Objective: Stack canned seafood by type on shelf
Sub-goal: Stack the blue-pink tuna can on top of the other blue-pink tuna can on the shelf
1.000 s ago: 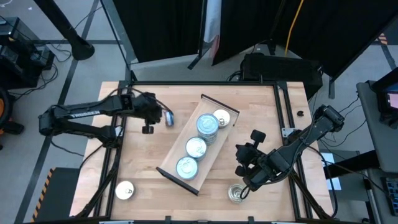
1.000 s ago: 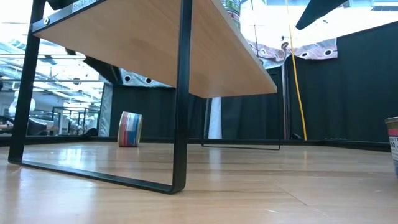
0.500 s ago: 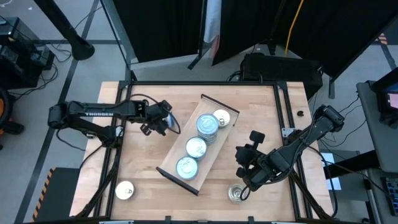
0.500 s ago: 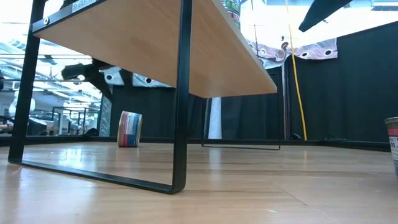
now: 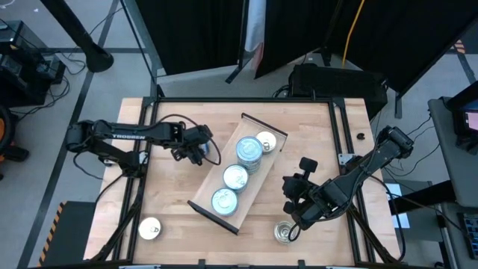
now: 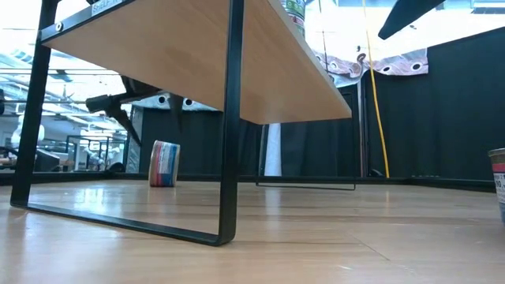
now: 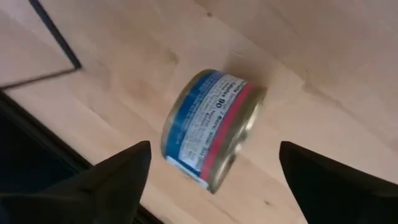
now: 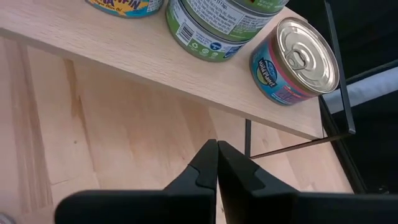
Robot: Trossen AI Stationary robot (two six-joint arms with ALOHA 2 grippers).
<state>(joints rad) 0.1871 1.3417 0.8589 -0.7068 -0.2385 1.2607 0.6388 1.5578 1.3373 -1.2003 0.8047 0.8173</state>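
Note:
My left gripper keeps going down until its open fingers are on either side of the blue and pink tin (image 6: 164, 164), then closes, because the tin is on its edge and turns its flat ends (image 7: 239, 142) toward those fingers.
One tin of canned seafood (image 7: 208, 127), with a blue and pink label, stands on its edge on the tabletop left of the shelf (image 5: 200, 196); it also shows in the low view (image 6: 164, 164). My left gripper (image 5: 199, 146) hangs open above it, one finger on either side, apart from it. On the shelf sit a stack of tins (image 5: 249, 149), two blue-topped tins (image 5: 236, 177) (image 5: 224, 200) and a silver-topped tin (image 5: 267, 142). My right gripper (image 8: 216, 155) (image 5: 288, 196) waits shut, right of the shelf.
One loose tin (image 5: 150, 229) lies at the table's near left corner, another (image 5: 284, 233) lies near the front edge below my right arm. A dark metal frame (image 5: 246, 101) runs round the tabletop. Bare wood lies between the shelf and the left edge.
My left gripper has moved toward the shelf and down over the upright tin, has rolled about its own axis, and has opened. The tin has stayed where it was.

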